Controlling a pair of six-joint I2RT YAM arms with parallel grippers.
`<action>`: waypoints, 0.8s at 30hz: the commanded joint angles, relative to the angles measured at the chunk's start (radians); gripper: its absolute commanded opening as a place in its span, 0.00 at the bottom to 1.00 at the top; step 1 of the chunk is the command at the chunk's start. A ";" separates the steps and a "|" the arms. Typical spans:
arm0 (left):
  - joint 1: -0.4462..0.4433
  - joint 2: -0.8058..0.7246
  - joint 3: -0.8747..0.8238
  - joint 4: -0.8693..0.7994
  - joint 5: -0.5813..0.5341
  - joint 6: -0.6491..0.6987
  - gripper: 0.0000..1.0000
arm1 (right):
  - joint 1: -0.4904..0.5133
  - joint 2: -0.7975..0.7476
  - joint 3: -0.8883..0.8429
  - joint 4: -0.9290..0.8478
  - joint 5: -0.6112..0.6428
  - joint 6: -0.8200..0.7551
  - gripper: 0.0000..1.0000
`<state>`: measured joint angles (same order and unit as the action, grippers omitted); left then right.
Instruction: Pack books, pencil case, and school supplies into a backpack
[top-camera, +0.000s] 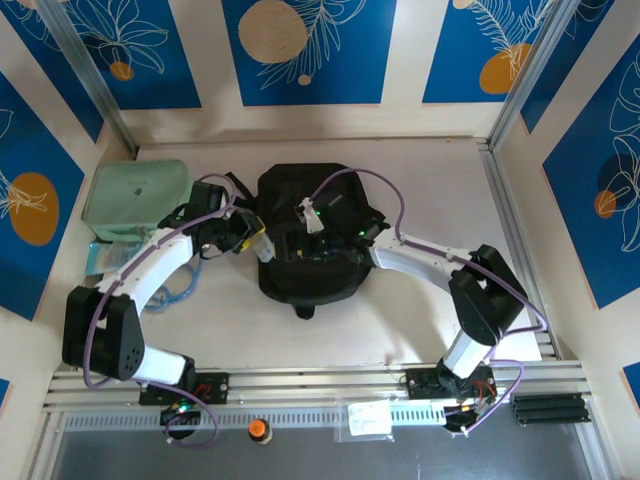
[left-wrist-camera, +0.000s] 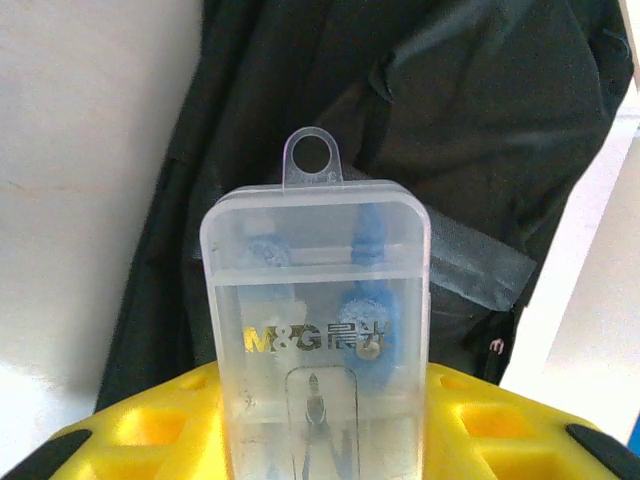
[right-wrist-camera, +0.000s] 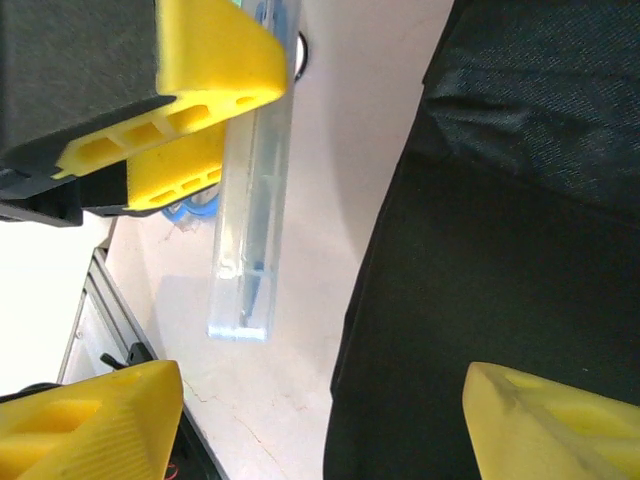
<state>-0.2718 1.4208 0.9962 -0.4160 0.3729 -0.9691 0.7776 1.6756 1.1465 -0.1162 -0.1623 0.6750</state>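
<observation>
I need to use my right gripper to take the box before my left gripper pulls the backpack's fabric (top-camera: 318, 278), because the compass box is in my left gripper while that fabric lies flat.
The black backpack (top-camera: 310, 262) lies in the middle of the table. My left gripper (top-camera: 250, 240) hovers at the backpack's left edge, shut on a clear plastic compass box (left-wrist-camera: 315, 300) that sticks out forward between its yellow fingers (left-wrist-camera: 150, 425). In the right wrist view the same box (right-wrist-camera: 250, 230) hangs over bare table, just left of the backpack fabric (right-wrist-camera: 500, 250). My right gripper (right-wrist-camera: 320, 420) is open over the backpack's edge with nothing between its fingers; from above it (top-camera: 322, 222) sits over the backpack's top. The mint-green storage box (top-camera: 135, 195) lies at the back left. The books are out of view.
A teal packet (top-camera: 105, 255) and a blue cord (top-camera: 182, 288) lie under the left arm. A small orange-capped bottle (top-camera: 258, 430) and a clear bag (top-camera: 370, 418) rest on the front rail. Walls close in the left, back and right sides.
</observation>
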 joint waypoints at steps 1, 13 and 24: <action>-0.014 0.022 0.028 0.059 0.072 -0.024 0.39 | 0.015 0.039 0.059 0.019 -0.009 0.037 0.73; -0.015 0.035 0.021 0.127 0.098 -0.053 0.41 | 0.014 0.108 0.111 0.053 -0.024 0.103 0.45; -0.009 0.010 -0.008 0.183 0.057 -0.075 0.69 | -0.018 0.109 0.096 0.095 -0.073 0.122 0.13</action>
<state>-0.2798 1.4525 0.9932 -0.2615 0.4438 -1.0424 0.7708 1.7908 1.2453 -0.0433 -0.2142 0.7979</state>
